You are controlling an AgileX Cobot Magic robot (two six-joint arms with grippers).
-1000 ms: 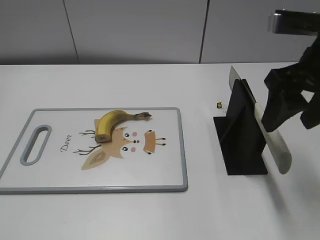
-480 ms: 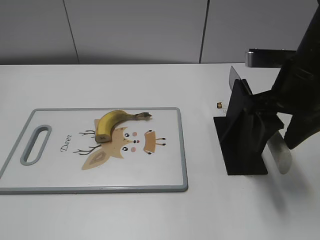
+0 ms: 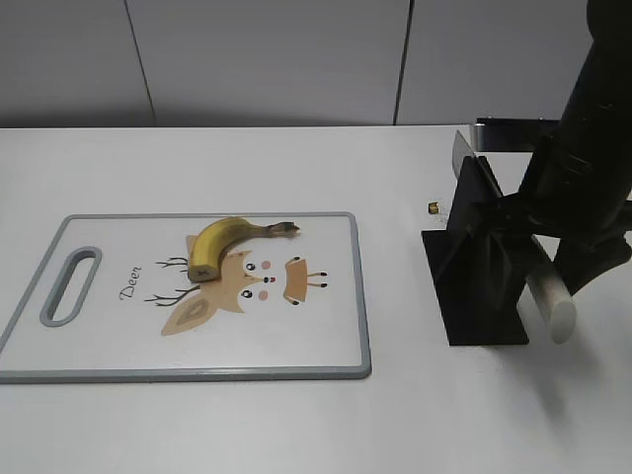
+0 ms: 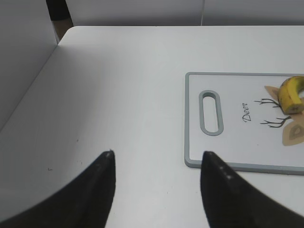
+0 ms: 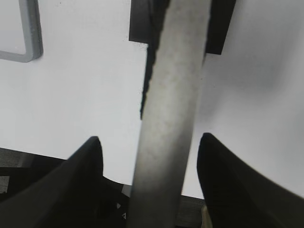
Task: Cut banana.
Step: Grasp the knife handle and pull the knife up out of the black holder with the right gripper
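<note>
The banana's blunt end (image 3: 203, 269) will stick to the blade (image 3: 461, 154), which is broad and flat, and rise with it when the robot lifts the knife after the cut.
The banana (image 3: 219, 240) lies curved on the white cutting board (image 3: 361, 296), its dark stem pointing right, partly over the deer print. It also shows at the right edge of the left wrist view (image 4: 292, 92). A knife with a pale handle (image 3: 551, 296) rests in a black stand (image 3: 479, 286), and its blade (image 3: 459, 153) sticks up behind. My right gripper (image 5: 150, 137) is open and straddles the handle (image 5: 173, 95), with a gap on each side. My left gripper (image 4: 158, 153) is open and empty over bare table left of the board (image 4: 187, 118). It is out of the exterior view.
A small brownish object (image 3: 434, 207) lies on the table just left of the stand. The board has a grey rim and a handle slot (image 3: 69, 284) at its left end. The table's left edge (image 4: 28, 95) and a grey wall lie beyond my left gripper.
My right arm has come down and moved left from above the stand, and its open jaws now sit around the knife handle. The banana, board and knife have not moved.
</note>
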